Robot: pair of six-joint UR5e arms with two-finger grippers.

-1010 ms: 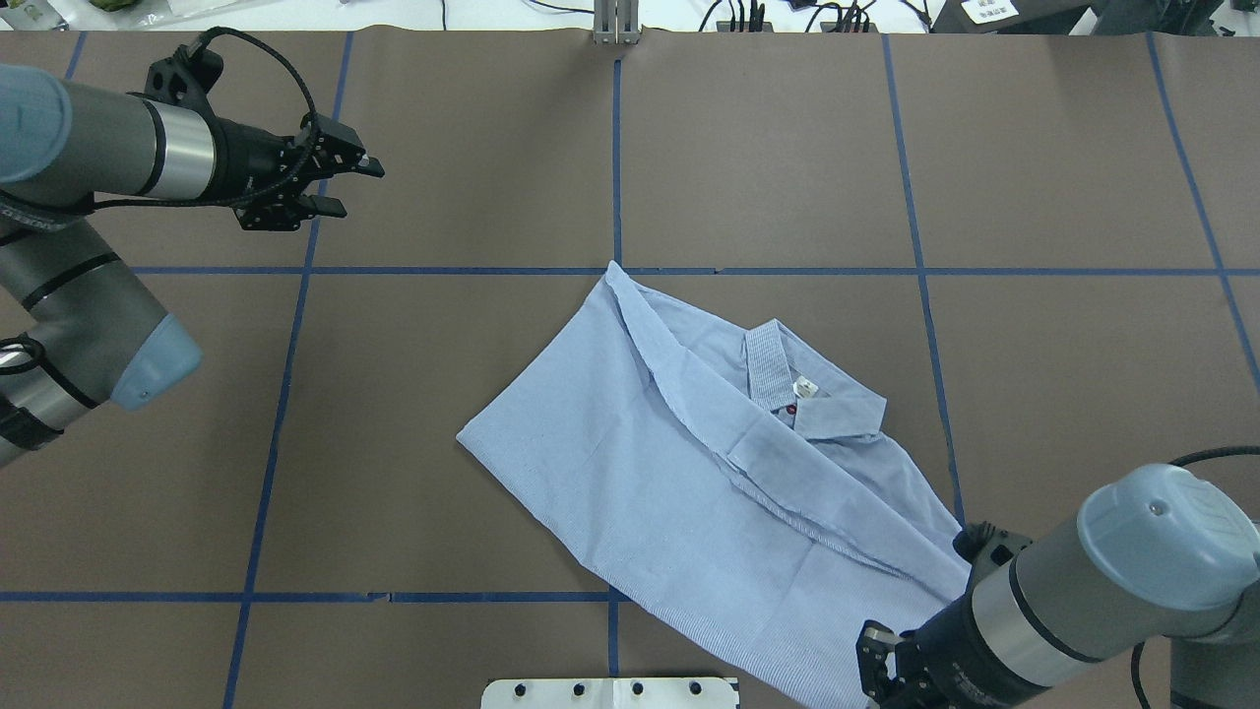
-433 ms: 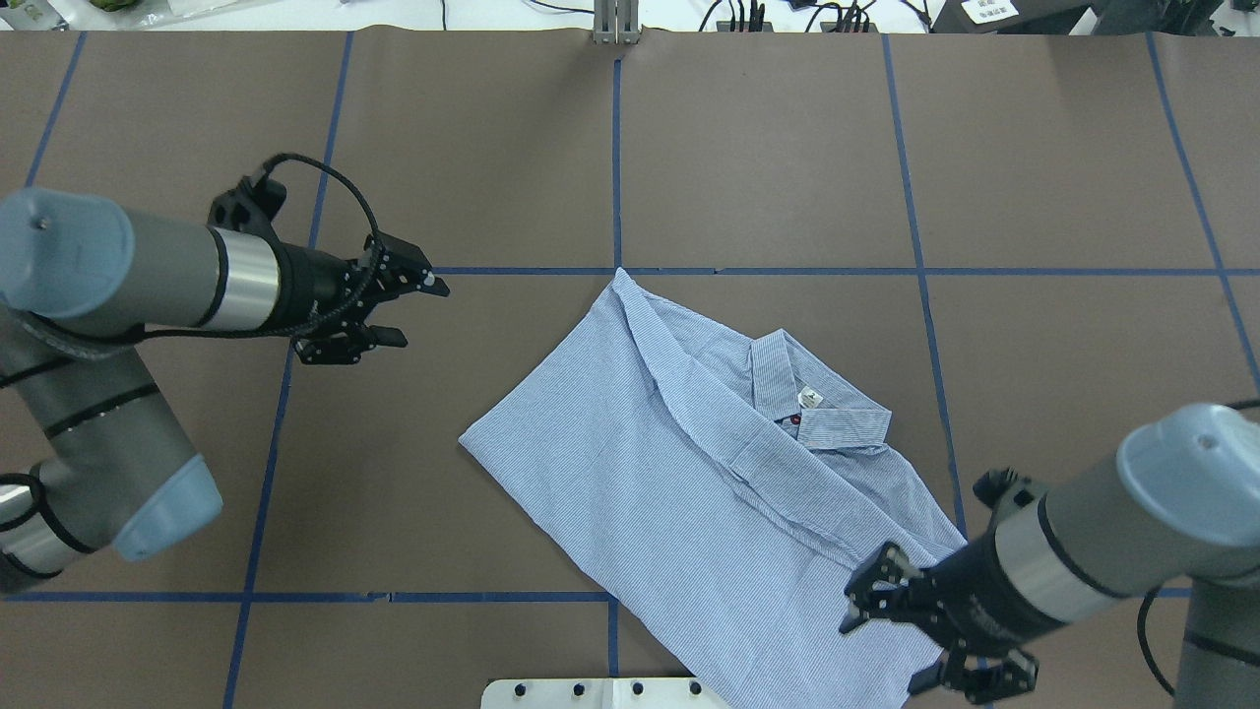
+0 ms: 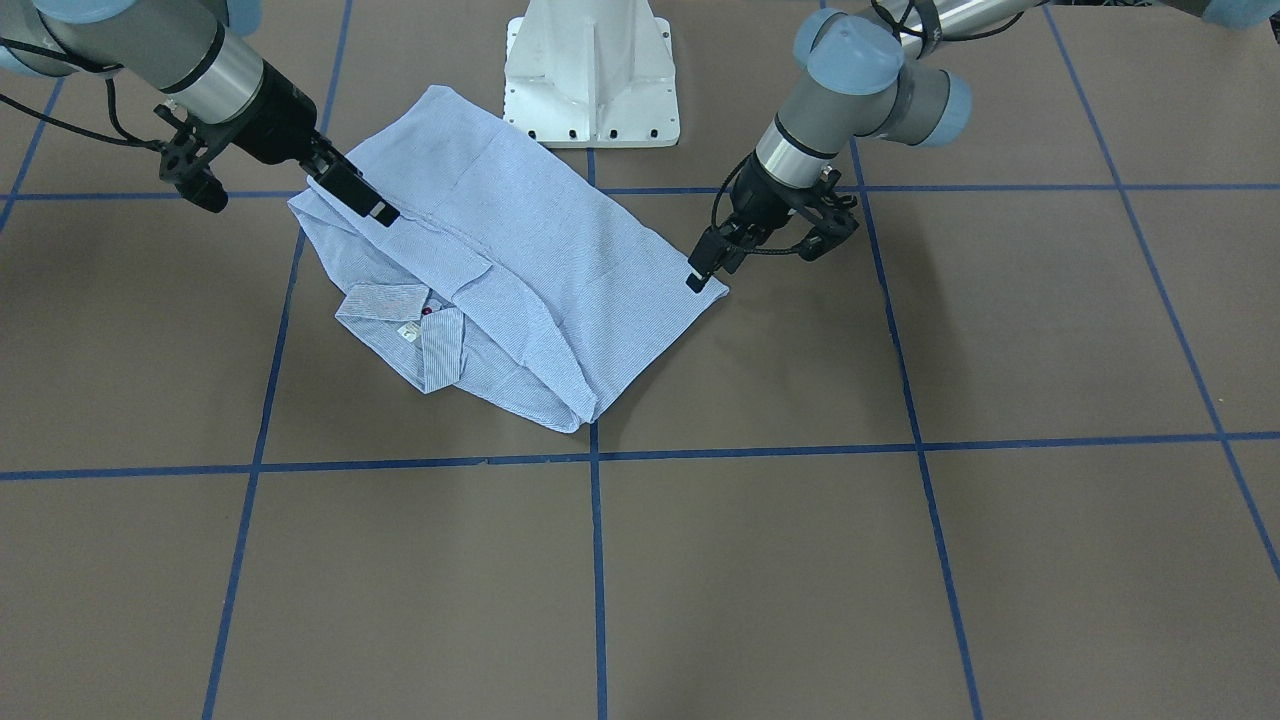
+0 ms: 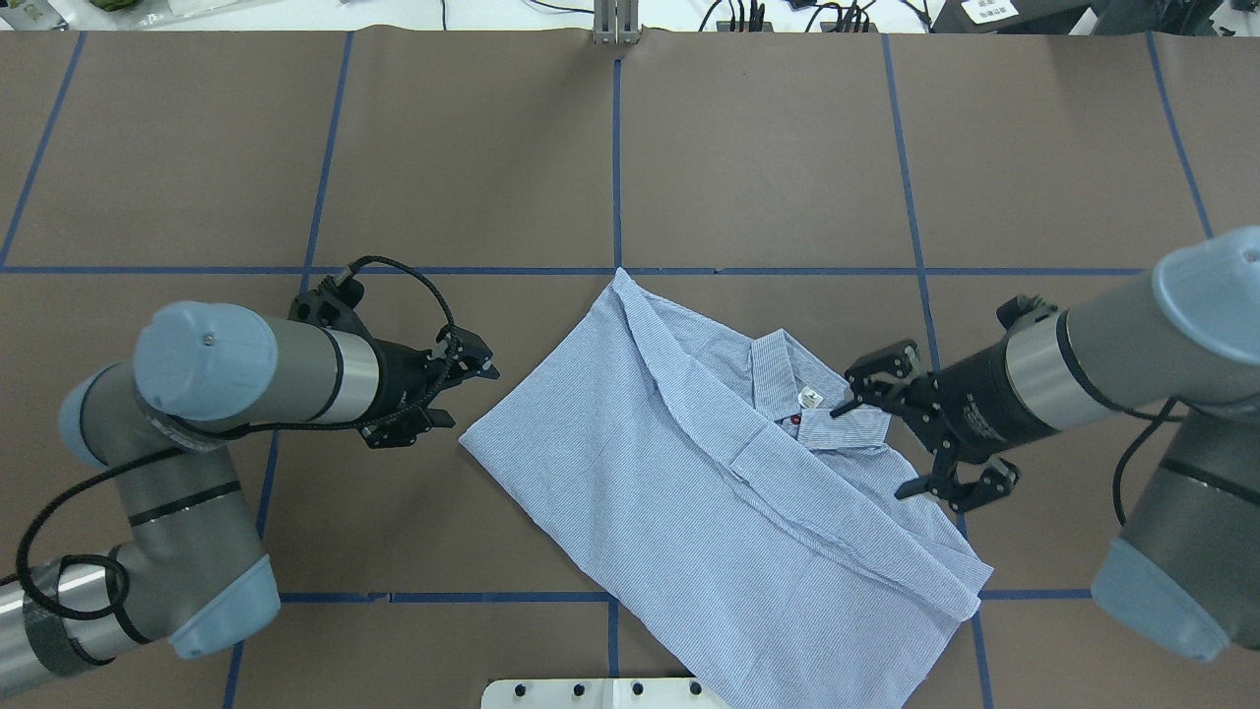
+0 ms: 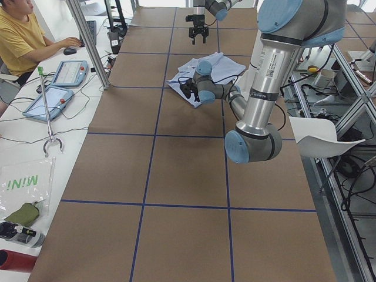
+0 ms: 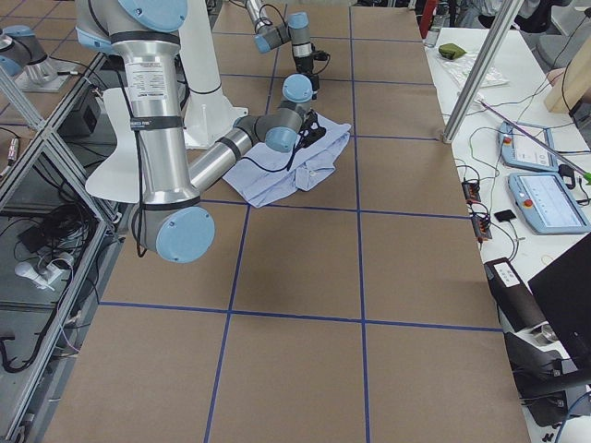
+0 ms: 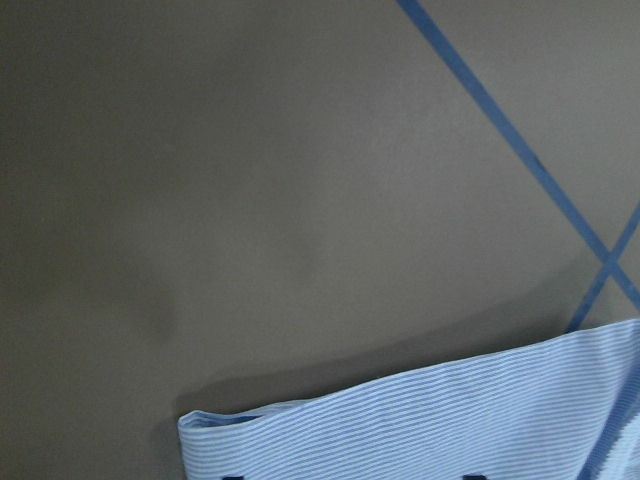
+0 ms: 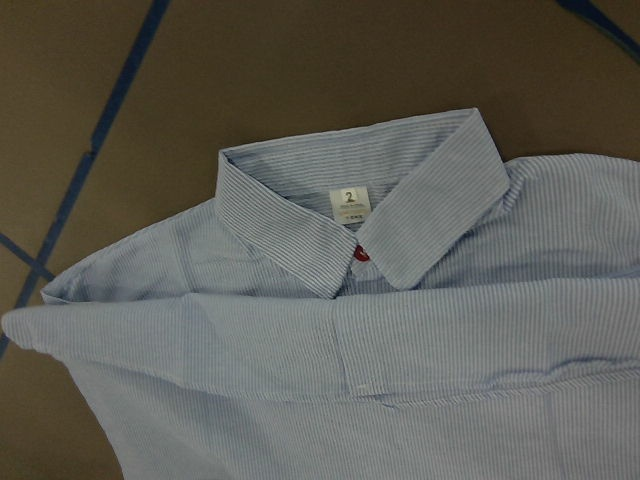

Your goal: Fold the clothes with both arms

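The shirt [image 3: 546, 258] lies at a slant across the blue tape lines. My left gripper should grip the hem corner [image 3: 722, 290] and swing the shirt straight before the next fold.
The light blue striped shirt [image 4: 689, 492] lies partly folded in the middle of the table, collar up, with a white label and a red button [image 8: 361, 254] showing. My left gripper [image 4: 471, 397] hovers open just left of the shirt's left corner, apart from the cloth; its wrist view shows that hem corner [image 7: 450, 420]. My right gripper [image 4: 871, 448] stands wide open at the shirt's right shoulder beside the collar [image 4: 837, 423], holding nothing. In the front view the left gripper [image 3: 755, 262] is by the shirt [image 3: 520, 250] corner and the right gripper [image 3: 300, 210] over the shoulder edge.
The brown table [image 4: 768, 158] carries a grid of blue tape lines [image 4: 616, 148]. The white pedestal base [image 3: 590, 70] stands right behind the shirt's near hem. A person [image 5: 23, 35] sits at a side desk with tablets [image 5: 67, 73]. Cables lie along the far edge [image 4: 748, 15].
The left arm has swung in toward the shirt. The left gripper came from the far left to the shirt's left corner. The right gripper moved from the near hem to the collar side.
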